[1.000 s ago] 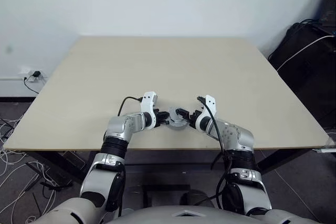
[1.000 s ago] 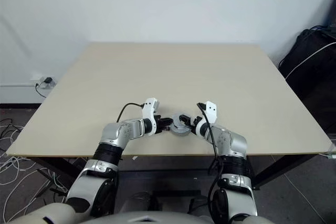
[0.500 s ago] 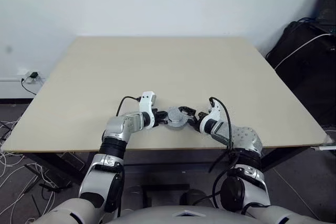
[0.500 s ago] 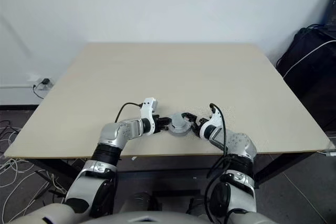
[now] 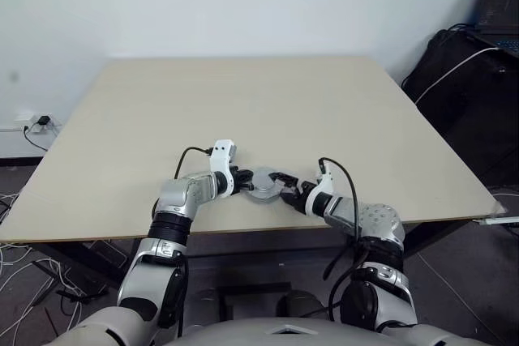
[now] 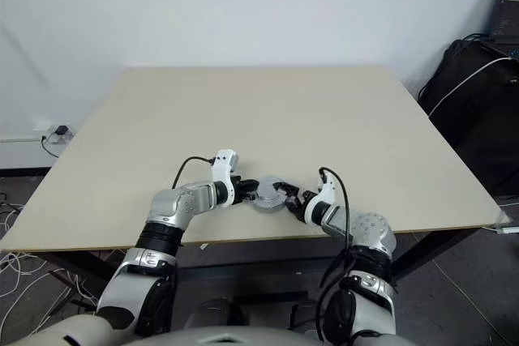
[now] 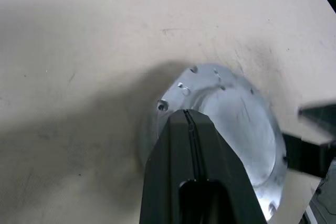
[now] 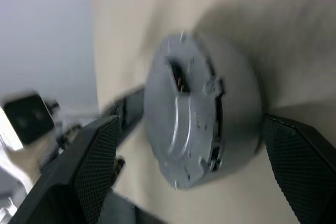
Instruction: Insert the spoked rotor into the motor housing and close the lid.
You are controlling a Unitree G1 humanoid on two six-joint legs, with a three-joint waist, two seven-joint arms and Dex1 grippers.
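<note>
The lid's tabs (image 8: 212, 86) still stand proud of the notches in the housing's rim, so my right gripper needs to squeeze the lid and the housing together before I lift them.
The motor housing (image 8: 194, 114) is a round grey metal body lying near the table's front edge, with the silver lid (image 7: 236, 114) on top of it. The spoked rotor is hidden. My left gripper (image 5: 242, 181) comes in from the left, shut, and its joined fingertips (image 7: 186, 116) rest on the lid's plain face. From the right comes my right gripper (image 5: 280, 186), which is open. Its two black fingers (image 8: 89, 171) stand on either side of the housing's rim, and I cannot tell whether they touch it.
The beige table (image 5: 243, 103) stretches bare behind the housing. Its front edge (image 5: 243, 228) runs close under both wrists. Dark bags and cables (image 5: 454, 70) sit on the floor at the right, and a wall socket with cables (image 5: 28, 123) is at the left.
My right wrist has rolled and drawn back a little toward the table's front edge, staying open around the housing. The left gripper has stayed shut on the lid. The camera has shifted.
</note>
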